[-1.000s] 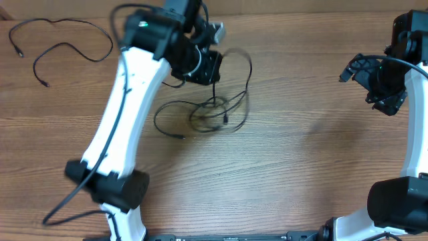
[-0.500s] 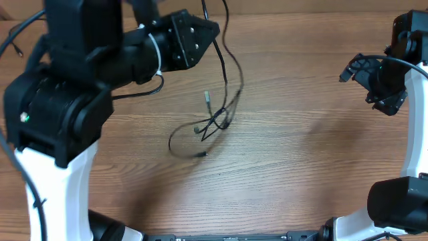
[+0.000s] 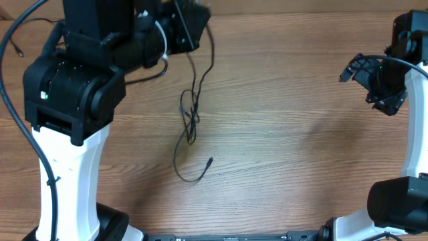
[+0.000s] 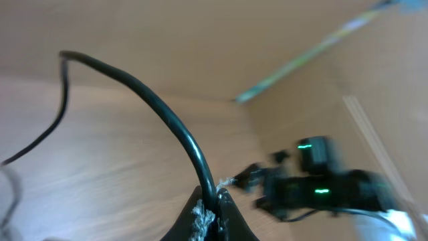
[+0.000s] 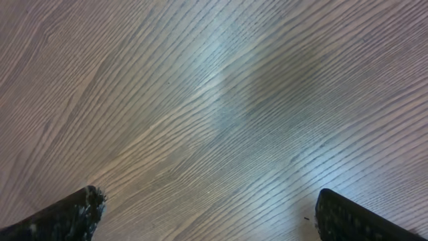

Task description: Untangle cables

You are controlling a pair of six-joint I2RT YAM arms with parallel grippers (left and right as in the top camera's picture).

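The cable in the robot's left gripper hangs twisted with a lower cable, so the robot should swing back and shake the lower cable loose before it takes the held cable away.
My left gripper is raised high at the back left and is shut on a thin black cable. The cable hangs down from it, loosely twisted in the middle. Its lower loop and plug end lie on the table. In the left wrist view the fingers pinch the cable, which arches up and left. My right gripper is open and empty at the far right. In the right wrist view its gripper shows only bare wood between the fingertips.
The wooden table fills the view. A second thin cable end shows at the far left, mostly hidden behind my left arm. The right arm's base stands at the front right.
My left gripper has risen and swung left with the cable. The tangle on the table has been drawn out into a long hanging strand. The right arm has not moved.
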